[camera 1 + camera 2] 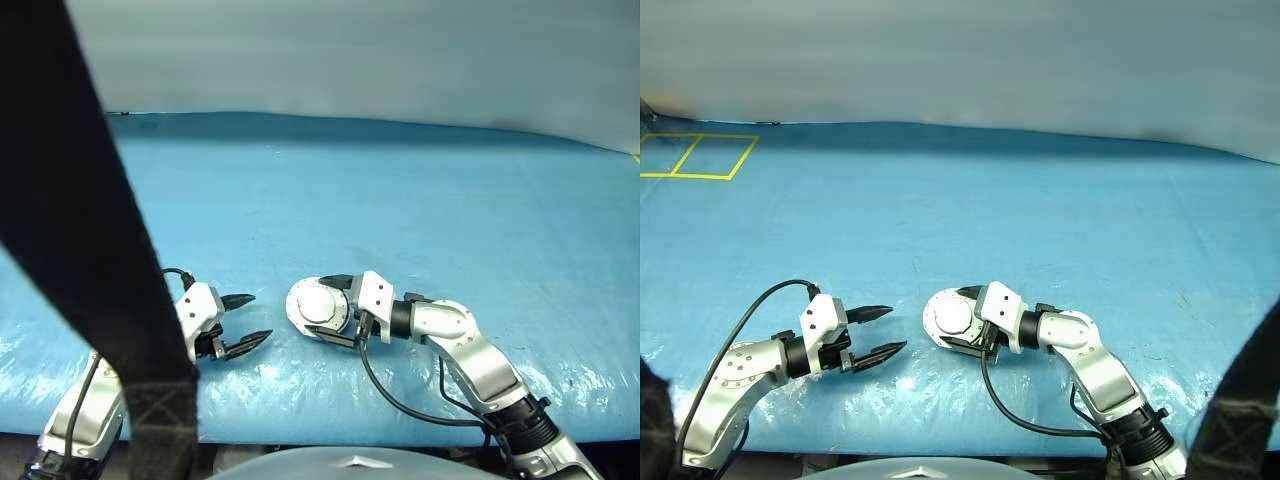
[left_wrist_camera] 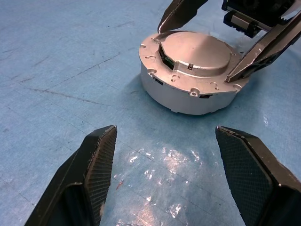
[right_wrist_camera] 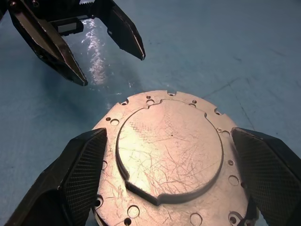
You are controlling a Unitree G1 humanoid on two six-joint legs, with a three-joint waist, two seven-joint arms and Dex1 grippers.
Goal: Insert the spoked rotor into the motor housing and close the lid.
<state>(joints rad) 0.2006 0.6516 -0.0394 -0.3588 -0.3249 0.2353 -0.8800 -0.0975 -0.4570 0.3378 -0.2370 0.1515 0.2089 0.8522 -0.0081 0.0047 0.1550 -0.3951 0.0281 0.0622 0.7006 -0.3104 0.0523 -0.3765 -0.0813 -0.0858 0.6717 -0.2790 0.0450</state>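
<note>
The lid (image 3: 170,147) should stay in place and move along with the motor housing when the robot carries the housing, because the holed rim (image 3: 231,180) sits flat and even all round.
The motor housing (image 2: 188,96) is a round silvery shell standing on the blue table near the front edge. The lid (image 3: 169,146) lies flat on top of it, a plain silvery plate with a raised round centre and small holes round the rim. The spoked rotor is hidden. My right gripper (image 1: 325,310) is open, one black finger on each side of the housing's top and just clear of the rim. To the housing's left is my left gripper (image 1: 260,316), open and empty, with its tips pointing at the housing across a small gap.
A wrinkled blue sheet (image 1: 450,200) covers the table, which stretches far beyond the housing. A black strap (image 1: 90,200) hangs across the left of the left eye view. Yellow tape squares (image 1: 700,155) mark the table's far left corner.
</note>
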